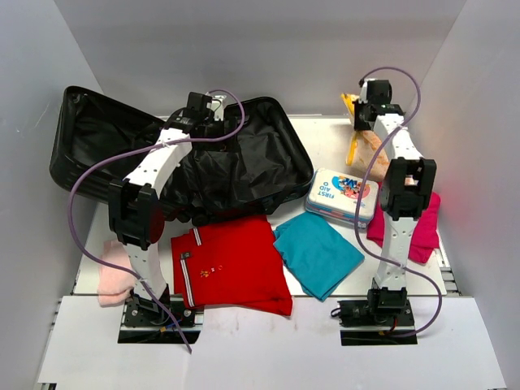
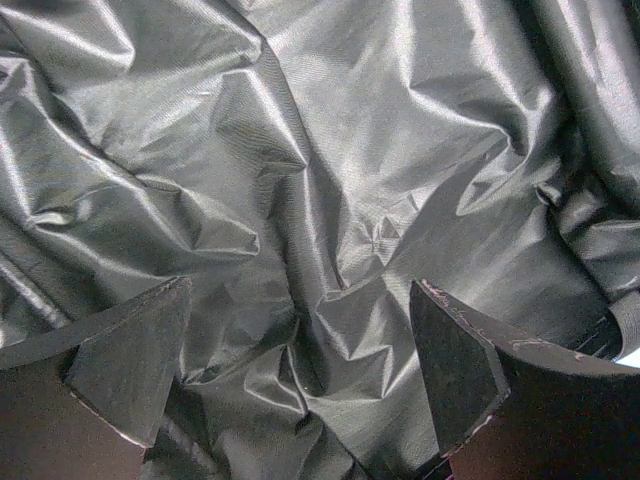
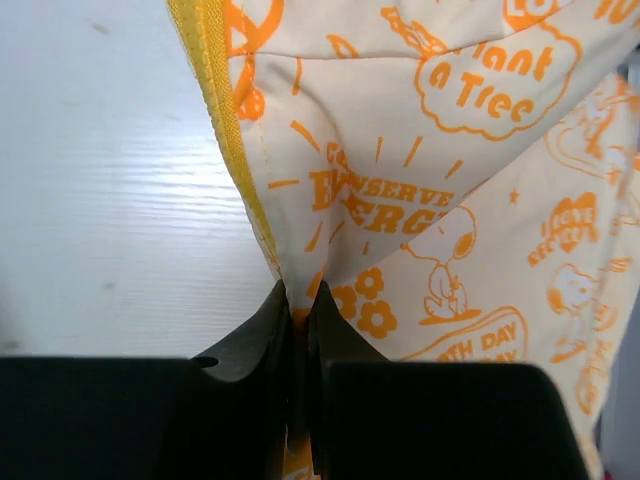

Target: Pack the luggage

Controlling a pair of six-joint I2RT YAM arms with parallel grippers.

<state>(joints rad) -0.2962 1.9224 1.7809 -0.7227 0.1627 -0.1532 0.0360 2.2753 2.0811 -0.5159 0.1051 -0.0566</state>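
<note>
The cream bag [image 1: 368, 149] is lifted and the luggage's black lining [image 1: 253, 164] is empty, so my right gripper should go on carrying the bag until it hangs above the lining, and then let go.
The luggage [image 1: 97, 146], a large black clamshell suitcase, lies open at the back left with its shiny black lining [image 2: 330, 180] showing. My left gripper [image 1: 203, 106] hangs over the lining, open and empty [image 2: 300, 370]. My right gripper [image 1: 366, 114] at the back right is shut on a cream cloth bag with orange cartoon print and a yellow edge [image 3: 440, 190], holding it lifted off the white table [image 3: 110, 200]. The bag also shows in the top view [image 1: 366, 142].
A red polo shirt [image 1: 231, 264], a teal cloth [image 1: 318, 253], a first-aid tin [image 1: 343, 195], a magenta garment [image 1: 422, 223] and a pale pink cloth [image 1: 114, 272] lie on the table. White walls enclose the sides and back.
</note>
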